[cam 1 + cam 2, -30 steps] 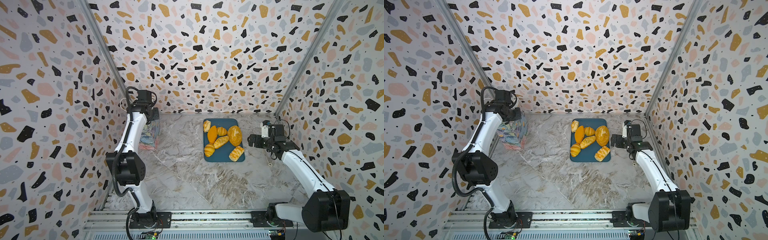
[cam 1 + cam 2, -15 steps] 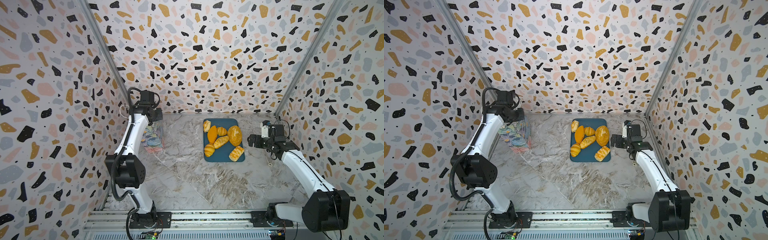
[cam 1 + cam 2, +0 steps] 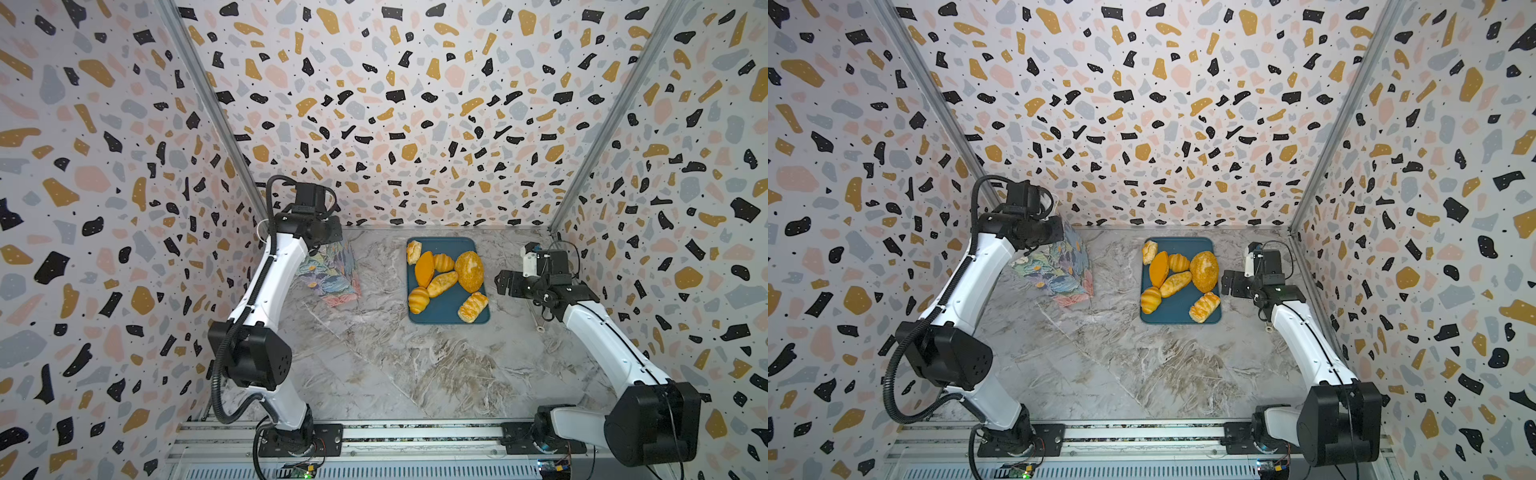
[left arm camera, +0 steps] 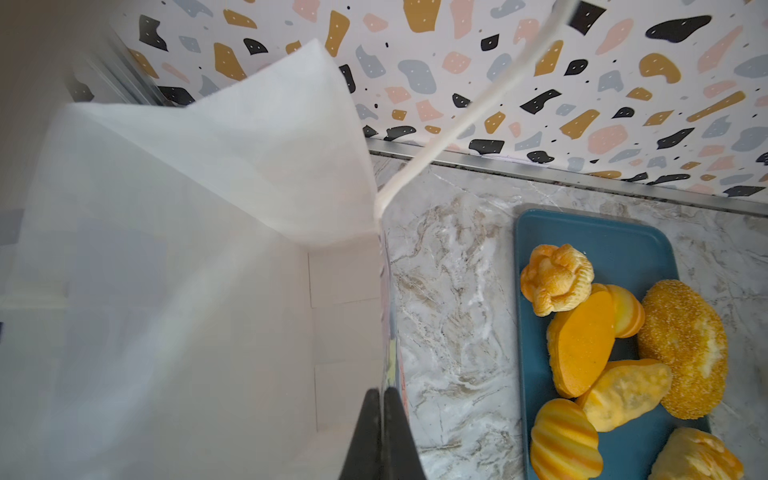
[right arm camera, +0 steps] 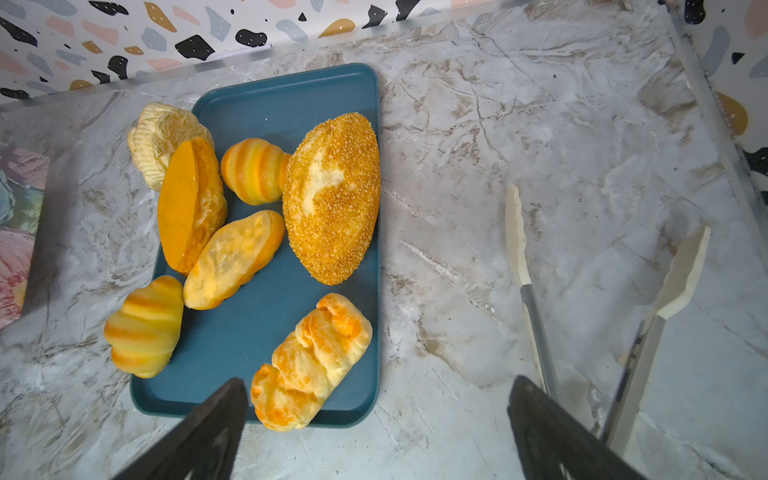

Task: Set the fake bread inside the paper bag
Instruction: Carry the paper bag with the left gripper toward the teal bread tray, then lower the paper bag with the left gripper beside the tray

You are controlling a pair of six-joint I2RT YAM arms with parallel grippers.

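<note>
The robot's left gripper has hold of the paper bag's rim and the way to the tray is clear, so it should keep pulling until the bag is standing next to the tray.
The paper bag, with a pastel flower print, stands at the back left. My left gripper is shut on the bag's top rim. The left wrist view looks down into its white lining, past a cord handle. The fake bread lies on a dark-blue tray: a seeded loaf, an orange oval, ridged rolls and a plaited pastry. My right gripper hangs open and empty just right of the tray.
Metal tongs with white tips lie on the marble table to the right of the tray, under my right arm. Speckled walls close in on the left, back and right.
My left gripper has drawn the paper bag a little to the right, away from the left wall, and its mouth stands more open. The right arm and the bread have not moved.
</note>
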